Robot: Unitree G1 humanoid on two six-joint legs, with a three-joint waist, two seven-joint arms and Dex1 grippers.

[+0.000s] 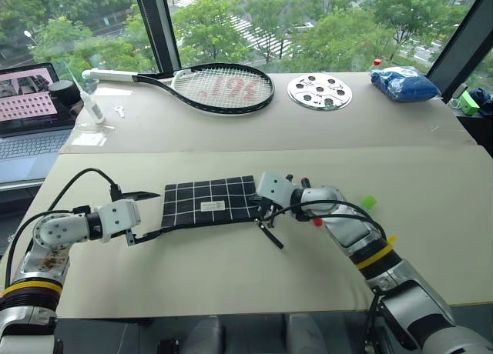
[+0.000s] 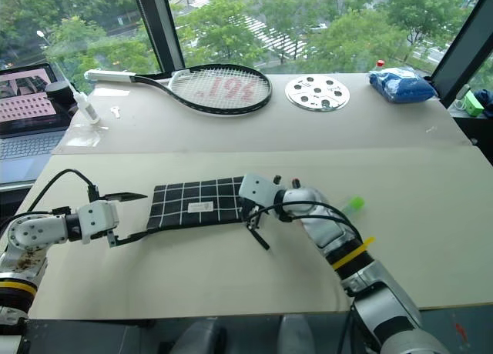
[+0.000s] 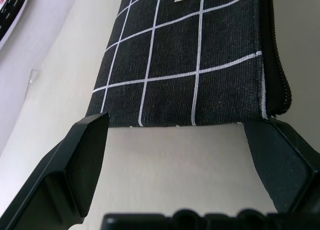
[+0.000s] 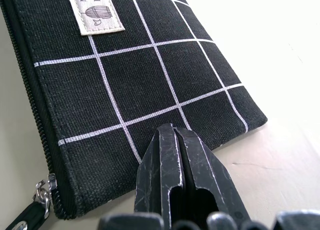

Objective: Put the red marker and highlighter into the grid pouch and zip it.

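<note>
My left gripper should lift the grid pouch by its end before my right gripper takes the pull strap, because the grid pouch is lying flat with its zipper closed.
The grid pouch lies flat on the near table, label up, and its zipper looks closed. Its black pull strap trails off the right end. My left gripper is open, and its fingers are just short of the pouch's left end. My right gripper is shut and empty, with its fingertips over the pouch's right end. The light-green highlighter lies on the table just behind my right forearm. A small red bit by that forearm may be the red marker, which is otherwise hidden.
On the far table lie a tennis racket, a round white disc with holes and a blue bag. A laptop and a white tube sit at the far left. A small green thing is at the far right edge.
</note>
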